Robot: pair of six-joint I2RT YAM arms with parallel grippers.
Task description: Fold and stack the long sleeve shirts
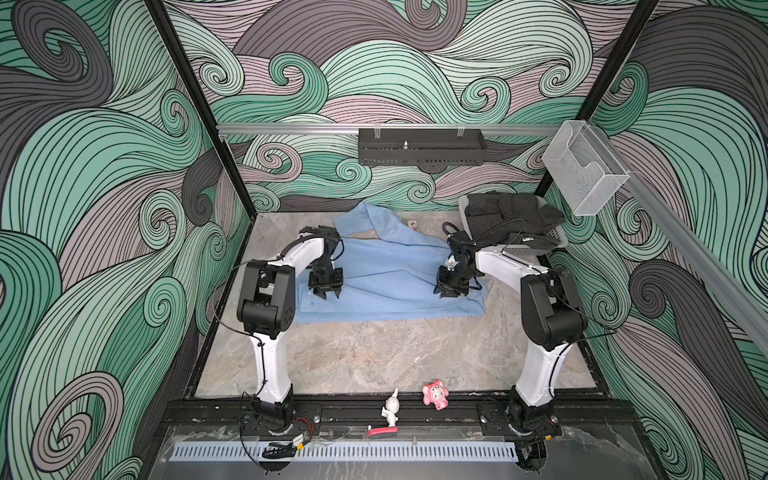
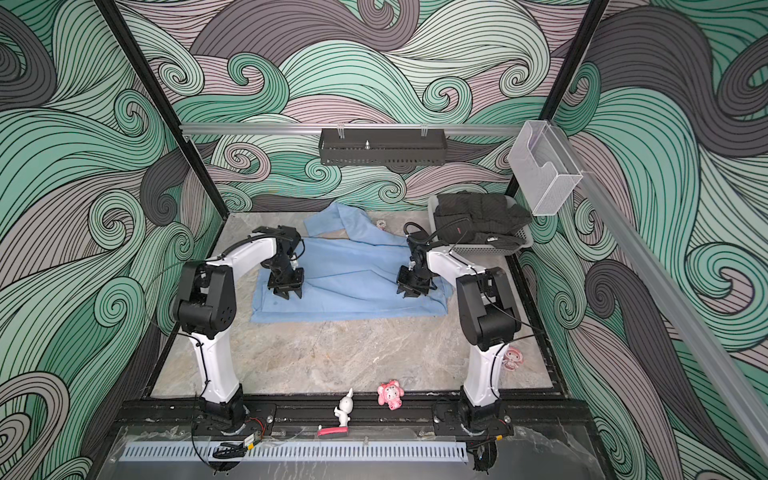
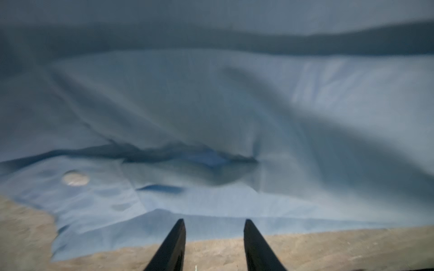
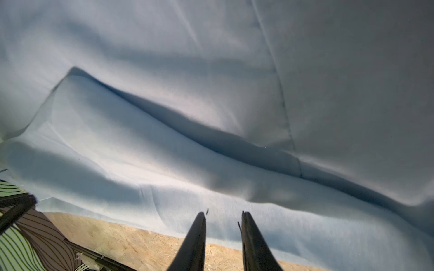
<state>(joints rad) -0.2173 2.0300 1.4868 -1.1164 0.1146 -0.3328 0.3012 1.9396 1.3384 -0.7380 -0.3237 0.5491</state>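
Next, my left gripper moves across to the cuff [image 3: 83, 198], grips it and pulls the sleeve flat before folding, because the sleeve [image 3: 194, 169] is bunched up beside its buttoned cuff.
One of the long sleeve shirts [image 1: 390, 282] [image 2: 353, 286], light blue, lies spread across the back half of the table, and one sleeve [image 1: 361, 220] reaches toward the rear wall. My left gripper [image 1: 326, 295] [image 2: 287, 296] hangs just over the shirt's left part, jaws open and empty. In the left wrist view the left gripper [image 3: 214, 221] shows a wide gap over the hem near a pale button [image 3: 75, 178]. My right gripper [image 1: 446, 294] [image 2: 409, 294] hovers over the shirt's right part. Seen from the right wrist, the right gripper [image 4: 223, 214] stands slightly open over the cloth [image 4: 164, 140], holding nothing.
A grey basket [image 1: 536, 249] holding a dark garment [image 1: 507, 212] stands at the back right, beside the right arm. A black shelf tray [image 1: 422, 145] and a white mesh box [image 1: 582, 174] hang on the walls. A white figurine [image 1: 391, 409] and a pink toy [image 1: 435, 392] sit on the front rail.
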